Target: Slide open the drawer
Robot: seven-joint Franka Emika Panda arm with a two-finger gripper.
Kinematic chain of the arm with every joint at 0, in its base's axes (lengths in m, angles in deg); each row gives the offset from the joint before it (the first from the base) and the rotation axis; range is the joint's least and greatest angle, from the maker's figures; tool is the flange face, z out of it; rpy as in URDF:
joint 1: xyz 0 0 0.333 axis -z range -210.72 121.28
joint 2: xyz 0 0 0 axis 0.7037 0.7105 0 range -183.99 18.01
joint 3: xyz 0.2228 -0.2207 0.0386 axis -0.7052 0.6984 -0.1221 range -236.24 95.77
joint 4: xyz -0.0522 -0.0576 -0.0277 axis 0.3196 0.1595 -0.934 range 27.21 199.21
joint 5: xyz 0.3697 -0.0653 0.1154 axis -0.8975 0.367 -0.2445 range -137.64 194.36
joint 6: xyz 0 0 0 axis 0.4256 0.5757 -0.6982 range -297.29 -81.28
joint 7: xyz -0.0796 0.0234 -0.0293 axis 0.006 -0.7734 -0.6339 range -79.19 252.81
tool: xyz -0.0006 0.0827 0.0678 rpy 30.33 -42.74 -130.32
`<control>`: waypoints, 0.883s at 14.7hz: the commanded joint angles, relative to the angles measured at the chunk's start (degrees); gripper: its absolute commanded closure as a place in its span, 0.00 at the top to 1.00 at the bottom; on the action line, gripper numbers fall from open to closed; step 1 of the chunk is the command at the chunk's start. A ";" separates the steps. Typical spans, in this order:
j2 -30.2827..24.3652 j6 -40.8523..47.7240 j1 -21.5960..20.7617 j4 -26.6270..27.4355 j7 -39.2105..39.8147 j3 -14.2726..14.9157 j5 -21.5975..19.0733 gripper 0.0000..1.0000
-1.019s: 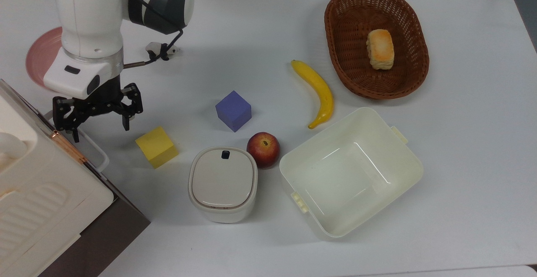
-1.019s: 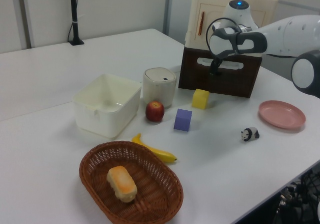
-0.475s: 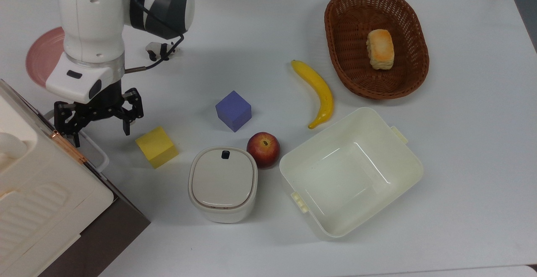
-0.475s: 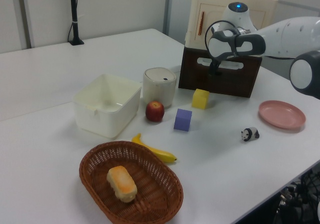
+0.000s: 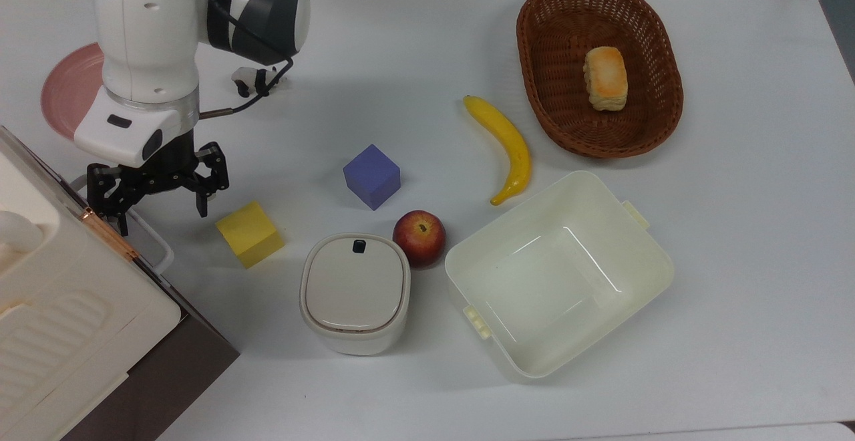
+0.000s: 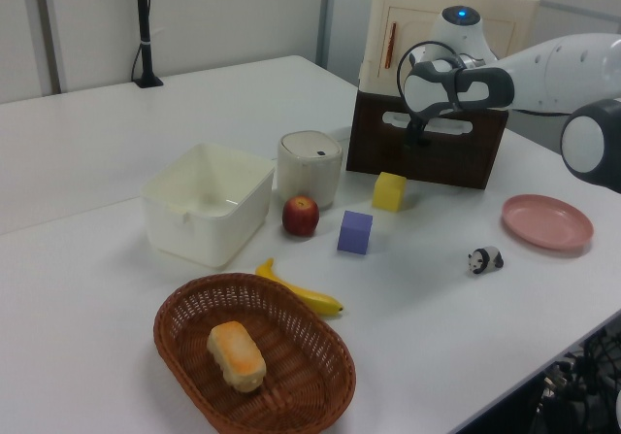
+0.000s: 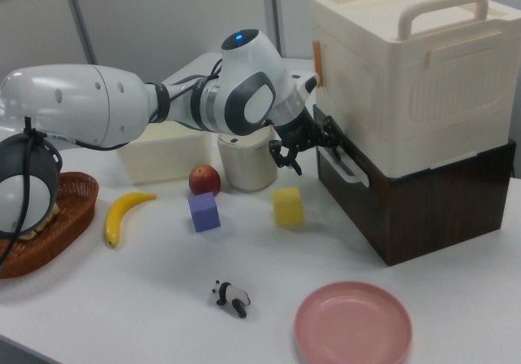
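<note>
The drawer (image 6: 427, 154) is set apart from the cream cabinet by a straight seam (image 6: 379, 94), so it will slide out below when I pull, and the cabinet will stay in place.
The drawer (image 5: 175, 362) is the dark brown bottom unit under a cream cabinet at the top view's lower left. Its white loop handle (image 5: 152, 239) sticks out from the front panel. In the left view the drawer front (image 6: 444, 158) appears shut flush. My gripper (image 5: 160, 217) hangs open right at the handle's upper end. One fingertip (image 5: 123, 226) is at the loop and the other is out over the table. In the right view the gripper (image 7: 306, 150) sits just in front of the handle (image 7: 348, 167).
A yellow cube (image 5: 250, 234) lies just right of the gripper in the top view. Beyond it are a purple cube (image 5: 372, 176), a lidded white bin (image 5: 355, 292), an apple (image 5: 419, 238) and a cream tub (image 5: 658, 254). A pink plate (image 5: 63, 87) and panda toy (image 5: 257, 79) lie behind the arm.
The open gripper has edged slightly down in the top view, closer to the drawer handle. The drawer has not moved.
</note>
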State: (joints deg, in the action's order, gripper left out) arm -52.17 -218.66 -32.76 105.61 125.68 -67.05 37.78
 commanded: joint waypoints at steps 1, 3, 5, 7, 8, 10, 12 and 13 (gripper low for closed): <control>0.48 -1.01 -0.09 -0.76 -0.81 0.16 1.21 0.87; 0.48 -1.01 -0.09 -0.76 -0.81 0.16 1.21 0.82; 0.48 -1.01 -0.01 -0.84 -0.81 0.16 1.21 0.74; 0.48 -1.01 -0.01 -0.76 -0.81 0.16 1.21 0.74; 0.48 -1.01 -0.09 -0.84 -0.81 0.16 1.21 0.74; 0.48 -1.01 -0.01 -0.84 -0.73 0.16 1.21 0.74; 0.48 -1.01 -0.01 -0.84 -0.72 0.16 1.21 0.64; 0.48 -1.01 -0.01 -0.84 -0.72 0.16 1.21 0.63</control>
State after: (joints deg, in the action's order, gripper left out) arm -52.16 -218.72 -32.70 105.31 125.68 -67.04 37.81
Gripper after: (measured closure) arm 0.295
